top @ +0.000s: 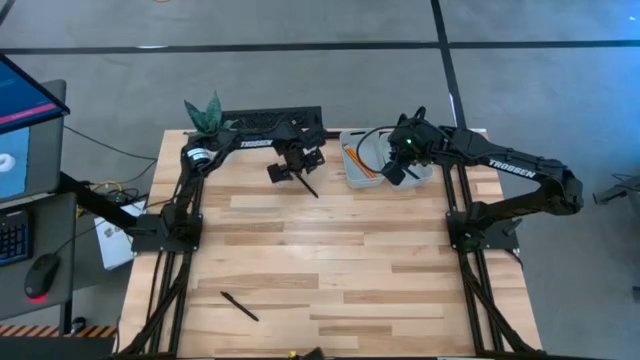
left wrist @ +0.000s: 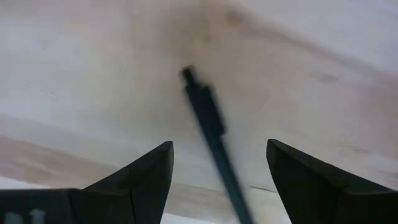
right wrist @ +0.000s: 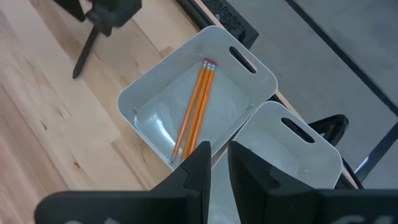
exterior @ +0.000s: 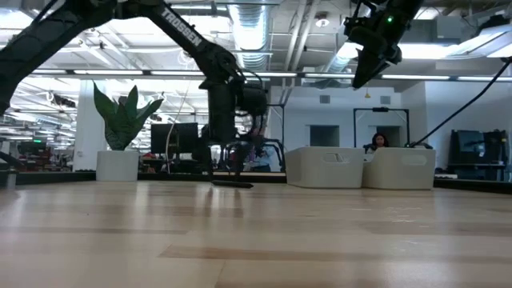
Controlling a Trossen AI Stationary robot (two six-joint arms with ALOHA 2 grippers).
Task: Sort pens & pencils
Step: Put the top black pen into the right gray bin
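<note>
The black pen (top: 309,188) is loose and slanting between my left gripper's open fingers, so I should keep low and close on it, letting the fingers swing the pen (left wrist: 220,152) straight.
A black pen (left wrist: 208,130) lies flat on the wooden table at the far middle (top: 306,184). My left gripper (left wrist: 217,168) points down over it and is open. Its fingers stand on either side of the pen's shaft without touching it (exterior: 232,164). A second black pen (top: 240,306) lies near the front left. Orange pencils (right wrist: 196,109) lie in a white bin (right wrist: 140,93) at the far right (top: 352,157). My right gripper (right wrist: 219,158) hangs high over the two bins (top: 400,165), partly open and holding nothing.
A second white bin (right wrist: 311,155) stands right beside the pencil bin. A potted plant (top: 205,114) and a black rack (top: 270,120) sit at the far edge behind the left arm. Bare wood (top: 340,260) stretches across the middle and front of the table.
</note>
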